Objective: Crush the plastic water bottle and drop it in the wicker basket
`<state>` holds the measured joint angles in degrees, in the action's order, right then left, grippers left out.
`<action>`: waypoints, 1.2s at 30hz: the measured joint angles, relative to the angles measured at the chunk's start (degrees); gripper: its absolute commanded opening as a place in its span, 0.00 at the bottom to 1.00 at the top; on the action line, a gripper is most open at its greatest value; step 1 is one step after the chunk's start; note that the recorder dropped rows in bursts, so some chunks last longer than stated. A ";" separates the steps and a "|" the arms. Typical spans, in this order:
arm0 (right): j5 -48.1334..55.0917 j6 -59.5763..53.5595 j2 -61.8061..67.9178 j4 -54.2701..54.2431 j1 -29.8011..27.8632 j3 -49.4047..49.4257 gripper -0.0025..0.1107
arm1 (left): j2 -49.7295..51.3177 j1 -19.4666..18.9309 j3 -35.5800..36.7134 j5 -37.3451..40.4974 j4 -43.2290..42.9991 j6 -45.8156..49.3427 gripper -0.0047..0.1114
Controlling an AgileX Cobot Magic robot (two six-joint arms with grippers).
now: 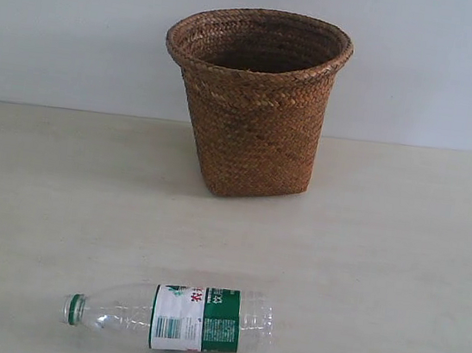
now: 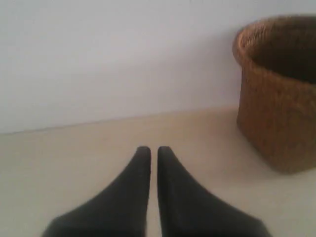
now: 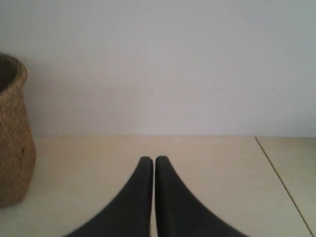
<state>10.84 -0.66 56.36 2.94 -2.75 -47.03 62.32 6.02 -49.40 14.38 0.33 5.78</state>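
Note:
My left gripper should go on toward the neck (image 1: 91,311) before it closes there, because the bottle's green-ringed end (image 1: 74,309) points to my left gripper's side, clear of the basket.
The plastic water bottle (image 1: 174,316) lies on its side near the front of the table, capless neck with a green ring (image 1: 73,309) pointing left, uncrushed. The wicker basket (image 1: 255,101) stands upright behind it at the back middle. Neither arm shows in the exterior view. My left gripper (image 2: 154,150) is shut with nothing in it, hovering over bare table, and the basket (image 2: 279,94) stands ahead of it to one side. My right gripper (image 3: 153,160) is shut and empty too, with the basket (image 3: 14,133) at the frame's edge. No wrist view shows the bottle.
A pale wall (image 1: 65,23) closes off the back of the beige table (image 1: 400,250). A thin seam (image 3: 284,182) runs across the tabletop in the right wrist view.

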 measured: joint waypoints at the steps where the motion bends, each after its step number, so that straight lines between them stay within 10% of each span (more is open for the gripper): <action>1: 2.07 -1.45 1.60 0.00 0.43 -1.39 0.02 | 1.64 0.00 -1.25 3.57 0.13 3.20 0.08; 12: 31.42 -31.31 20.54 -14.46 18.63 -14.57 0.02 | 16.64 -0.11 -7.63 36.73 33.87 67.56 0.08; 27: 42.11 -43.20 34.01 -27.34 30.55 -21.08 0.02 | 27.10 0.30 -7.65 44.08 33.87 89.43 0.09; 36: 42.50 -47.74 41.38 -28.54 34.15 -22.36 0.02 | 32.33 4.56 -7.65 41.18 31.42 91.79 0.69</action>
<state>53.35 -48.39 97.73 -25.60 31.40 -69.40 94.65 10.58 -57.05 55.56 31.75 97.57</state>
